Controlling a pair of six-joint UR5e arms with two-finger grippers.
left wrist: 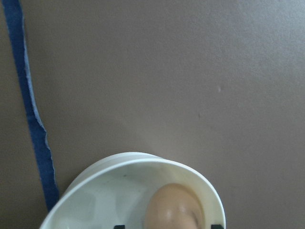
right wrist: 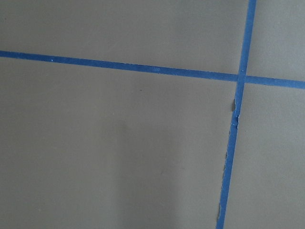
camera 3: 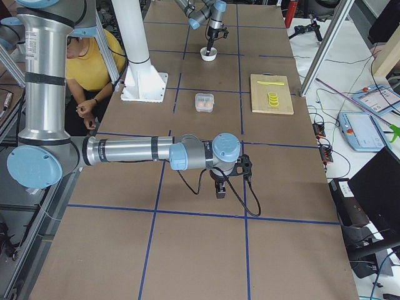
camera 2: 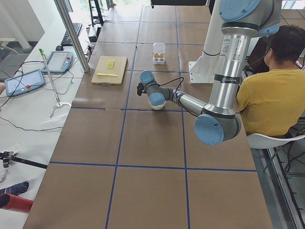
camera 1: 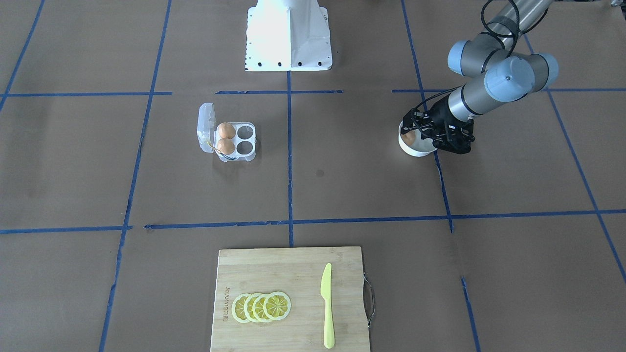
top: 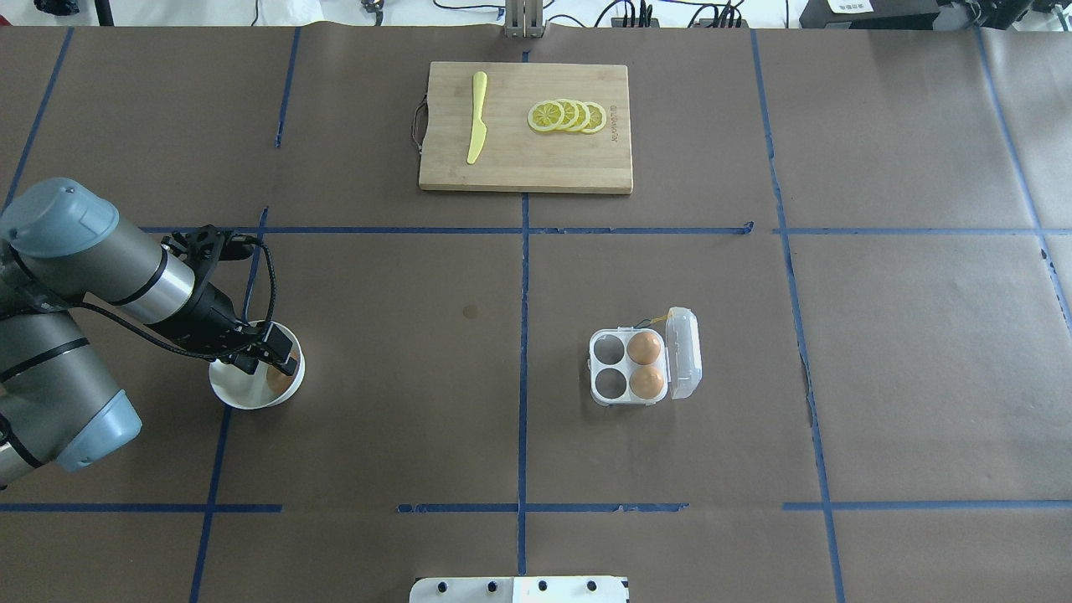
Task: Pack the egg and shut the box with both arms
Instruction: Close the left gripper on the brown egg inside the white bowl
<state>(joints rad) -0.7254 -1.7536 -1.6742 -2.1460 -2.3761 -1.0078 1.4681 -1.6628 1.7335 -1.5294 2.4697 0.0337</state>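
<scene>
The brown egg [camera 1: 409, 137] will sink just partway and stay seated when I lower it into an empty cell, as the orange-tan eggs [camera 1: 226, 146] bulge above their round cells.
A brown egg [top: 279, 381] lies in a round white bowl [top: 243, 394] on the table's left side. My left gripper [top: 272, 364] reaches down into the bowl. Its fingers stand on either side of the egg [left wrist: 174, 207] with gaps, so it is open. The clear four-cell box [top: 628, 368] stands right of centre with its lid [top: 685, 352] swung open. Two orange-tan eggs fill the cells beside the lid, and the other two cells are empty. My right gripper [camera 3: 220, 187] shows in the exterior right view, high over bare table.
A wooden cutting board [top: 586, 163] with lemon slices [top: 568, 115] and a yellow knife [top: 476, 117] lies at the far edge. The white pedestal [camera 1: 288, 34] stands at the robot's base. A person in a yellow shirt [camera 2: 267, 100] sits beside the table.
</scene>
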